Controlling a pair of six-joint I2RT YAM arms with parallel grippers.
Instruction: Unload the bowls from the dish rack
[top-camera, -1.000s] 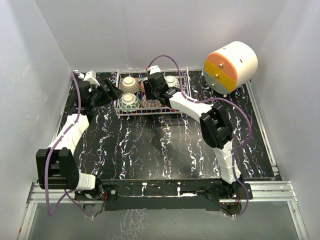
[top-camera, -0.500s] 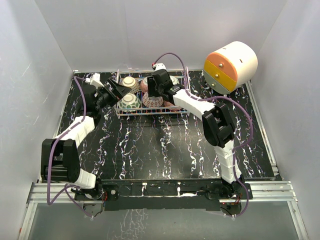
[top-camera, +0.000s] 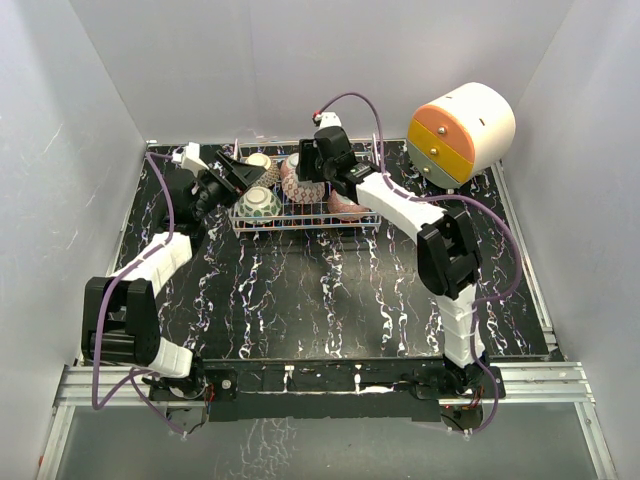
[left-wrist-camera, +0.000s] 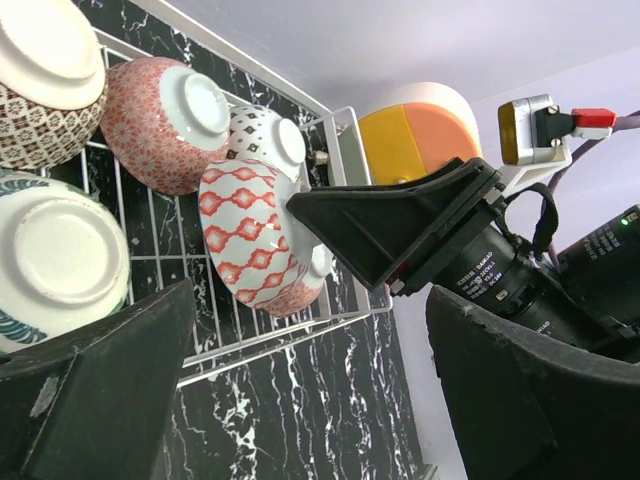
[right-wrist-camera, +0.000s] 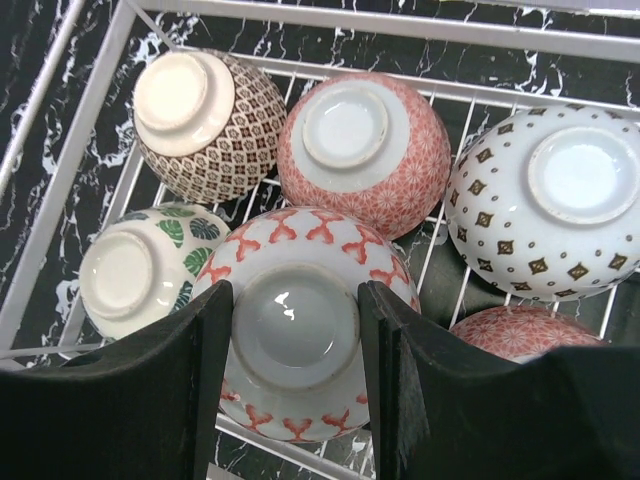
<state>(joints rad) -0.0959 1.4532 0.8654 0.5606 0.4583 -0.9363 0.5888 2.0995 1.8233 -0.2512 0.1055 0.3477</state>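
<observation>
The red-marked bowl's foot ring (right-wrist-camera: 296, 326) has my right gripper on it, and the bowl's rim is free. My left gripper keeps going toward the bowl's rim (left-wrist-camera: 232, 287) and closes there.
The wire dish rack (top-camera: 300, 226) stands at the back of the table. My right gripper (top-camera: 303, 183) is shut on the foot ring of an upside-down white bowl with red marks (right-wrist-camera: 300, 240), held a little above the rack floor. In the rack (right-wrist-camera: 400, 25) lie a brown-white bowl (right-wrist-camera: 215, 120), a pink-red bowl (right-wrist-camera: 365, 150), a white bowl with brown diamonds (right-wrist-camera: 545, 200), a green-leaf bowl (right-wrist-camera: 140, 270) and a second pink-red bowl (right-wrist-camera: 520, 335), all upside down. My left gripper (top-camera: 245, 178) is open and empty at the rack's left end, next to the green-leaf bowl (left-wrist-camera: 55, 260).
The big white cylinder with an orange-yellow face (top-camera: 460, 130) stands at the back right, just beyond the rack; it also shows in the left wrist view (left-wrist-camera: 415, 135). White walls close in the left, back and right. Black marbled tabletop (top-camera: 330, 290) lies in front of the rack.
My right gripper has pulled up and back with the red-marked bowl in its jaws. My left gripper has moved right, up to the rack's left end.
</observation>
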